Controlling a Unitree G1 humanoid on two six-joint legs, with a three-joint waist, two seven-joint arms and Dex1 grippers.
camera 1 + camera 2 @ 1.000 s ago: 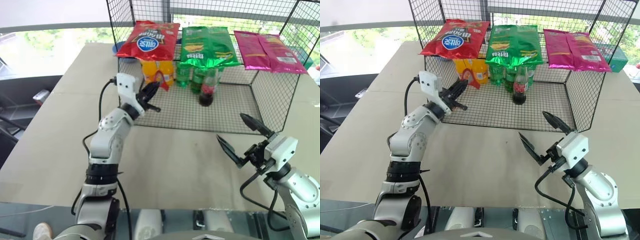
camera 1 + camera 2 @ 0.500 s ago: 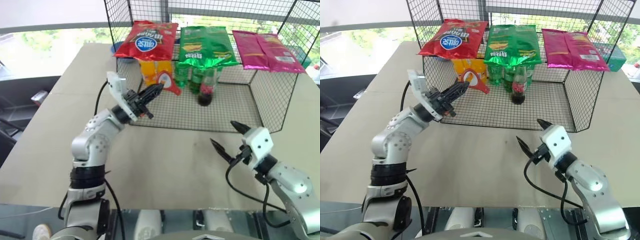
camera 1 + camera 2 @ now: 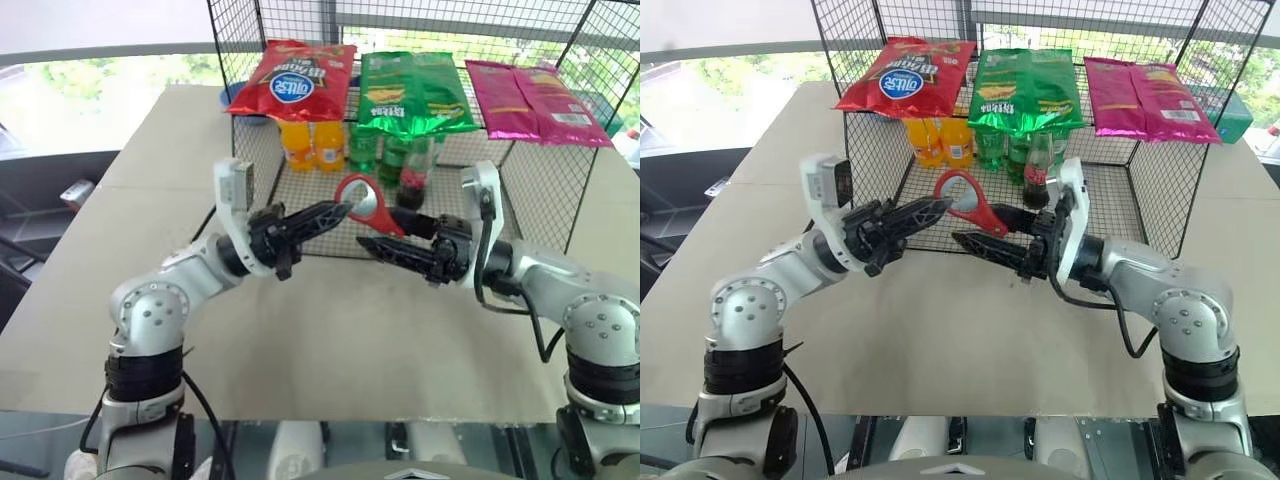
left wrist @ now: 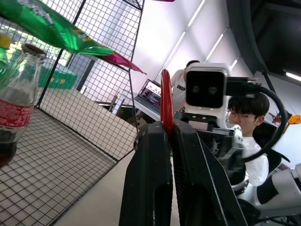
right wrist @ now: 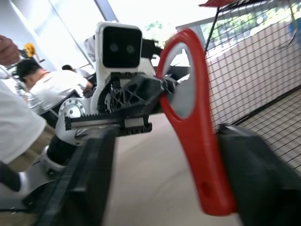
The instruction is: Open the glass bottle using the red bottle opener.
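The glass bottle's cap (image 3: 420,145) will come off in one piece and fall when I pry, because the red bottle opener's loop goes around a gapped grey plate (image 3: 360,197).
The red bottle opener (image 3: 378,215) hangs in the air in front of the wire cage. My left gripper (image 3: 340,209) is shut on the rim of its oval loop, also visible edge-on in the left wrist view as a red strip (image 4: 165,106). My right gripper (image 3: 378,229) faces it from the right, open, with its fingers on either side of the opener's handle (image 5: 195,127). One finger lies close against the handle and the other stands well apart. The glass bottle (image 3: 1037,172) with its red cap stands upright inside the cage, behind both grippers.
The wire cage (image 3: 540,190) sits on the beige table (image 3: 150,150). A red snack bag (image 3: 295,80), a green bag (image 3: 410,92) and a pink bag (image 3: 535,100) lie on its upper shelf. Orange drink bottles (image 3: 312,145) and green bottles (image 3: 368,148) stand beside the glass bottle. A person (image 4: 242,117) sits beyond.
My left gripper drew the opener back out of the cage and to the right. My right gripper rose, swung left and rolled to face it, its fingers narrowing around the handle.
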